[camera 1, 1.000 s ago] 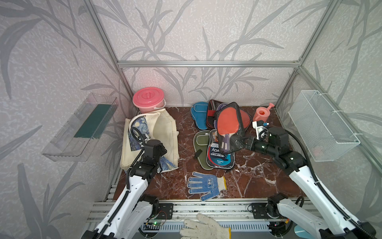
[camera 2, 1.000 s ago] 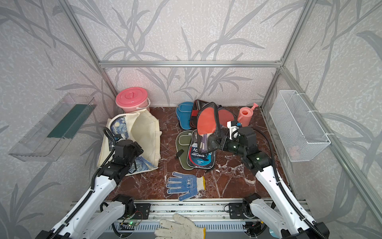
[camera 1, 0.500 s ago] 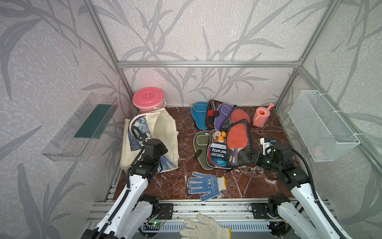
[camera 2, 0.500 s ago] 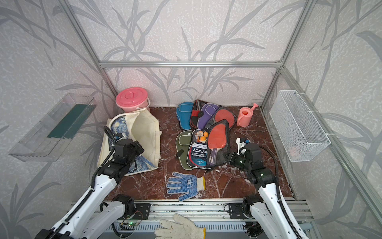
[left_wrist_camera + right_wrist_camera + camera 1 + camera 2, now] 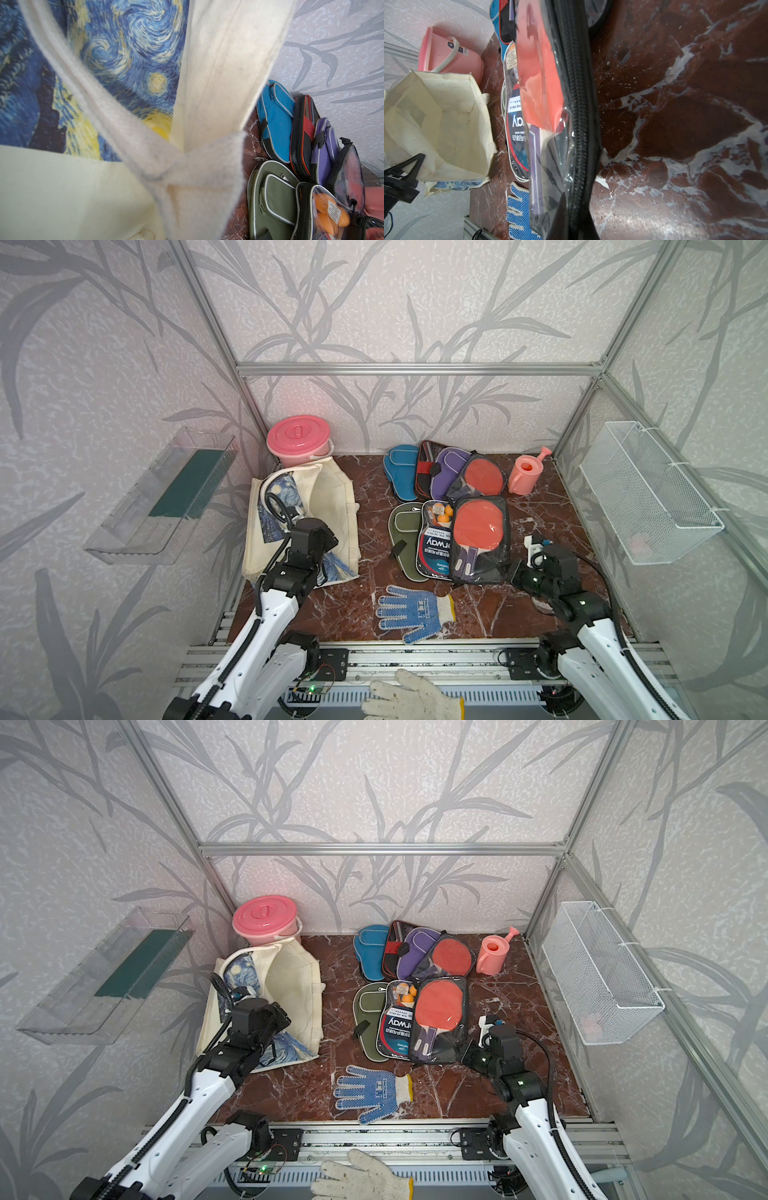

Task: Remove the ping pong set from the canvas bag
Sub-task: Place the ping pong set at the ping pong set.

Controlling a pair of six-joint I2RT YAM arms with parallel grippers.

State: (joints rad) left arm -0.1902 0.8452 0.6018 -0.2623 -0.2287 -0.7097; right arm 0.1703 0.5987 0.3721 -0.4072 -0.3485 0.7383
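The clear-fronted red-paddle pack (image 5: 478,536) is out of the canvas bag, so my right gripper should go on lowering the zip corner (image 5: 503,570) until the pack lies flat, and then let go.
The cream canvas bag (image 5: 332,506) lies open on its side at the left, empty inside in the right wrist view (image 5: 446,124). My left gripper (image 5: 326,545) is shut on its rim by the handle (image 5: 187,187). The ping pong set is piled right of the bag: blue (image 5: 401,472), black-red (image 5: 424,472), purple (image 5: 446,472) and olive (image 5: 405,531) cases, a pack with orange balls (image 5: 436,539), and a red-paddle pack at the back (image 5: 482,477). On top lies a clear-fronted red-paddle pack (image 5: 478,531). My right gripper (image 5: 509,574) is shut on its near zip corner (image 5: 577,187).
A pink lidded bucket (image 5: 298,439) stands behind the bag and a pink watering can (image 5: 527,470) at the back right. A blue-dotted glove (image 5: 411,610) lies near the front edge, a white glove (image 5: 411,699) on the rail. A wire basket (image 5: 648,493) hangs on the right wall.
My right gripper has swung the clear red-paddle pack from upright above the pile down flat onto it, moving toward the front. The left arm has stayed put.
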